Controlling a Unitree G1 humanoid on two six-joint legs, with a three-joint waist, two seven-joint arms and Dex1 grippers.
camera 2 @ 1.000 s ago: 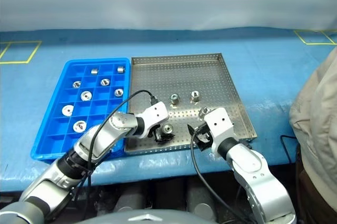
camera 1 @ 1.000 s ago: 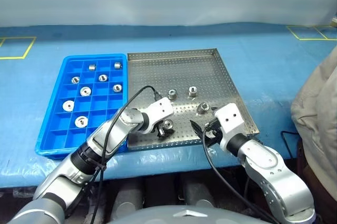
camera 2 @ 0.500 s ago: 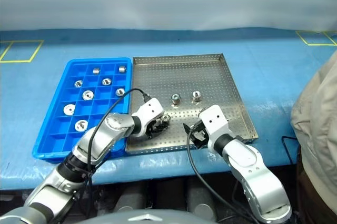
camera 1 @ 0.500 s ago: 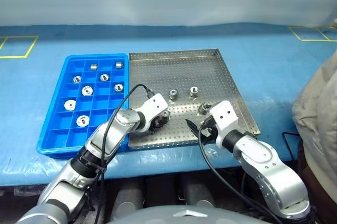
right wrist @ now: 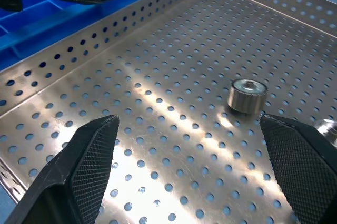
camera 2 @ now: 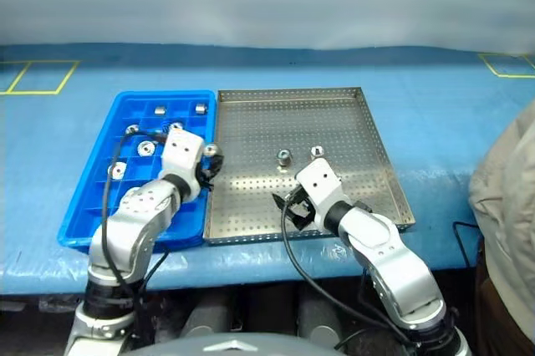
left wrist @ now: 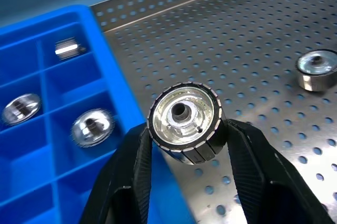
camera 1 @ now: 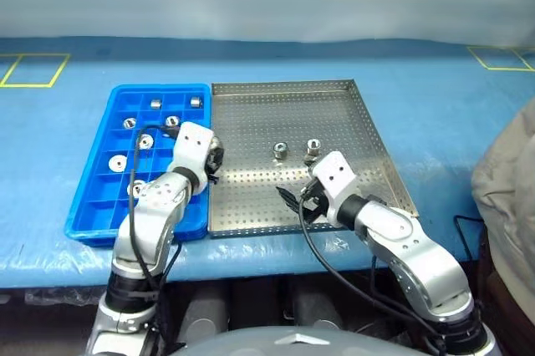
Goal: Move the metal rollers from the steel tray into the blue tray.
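Note:
The metal roller's rim [right wrist: 247,96] goes around a pale sunken top [right wrist: 249,86], so the robot should expect a shallow hole with a hollow middle part inside when it lifts the roller.
My left gripper [camera 1: 213,156] is shut on a metal roller [left wrist: 182,116], a ribbed silver ring with a dark centre hole. It hangs over the seam between the blue tray [camera 1: 109,205] and the steel tray [camera 1: 276,114]. Several rollers [camera 1: 145,141] lie in the blue tray's compartments. Three rollers [camera 1: 281,150] [camera 1: 313,147] stand on the steel tray's perforated floor. My right gripper [camera 1: 292,200] is open and low over the front part of the steel tray, with nothing between its fingers; one roller [right wrist: 246,95] stands just beyond it.
Both trays sit side by side on a blue-covered table [camera 1: 435,105] with yellow tape squares [camera 1: 29,70] at the far corners. A person in beige clothing [camera 1: 512,189] stands at the right edge.
My left gripper has shut on a roller in the steel tray, lifted it and carried it left to the blue tray's edge. The right gripper drifted left, still open.

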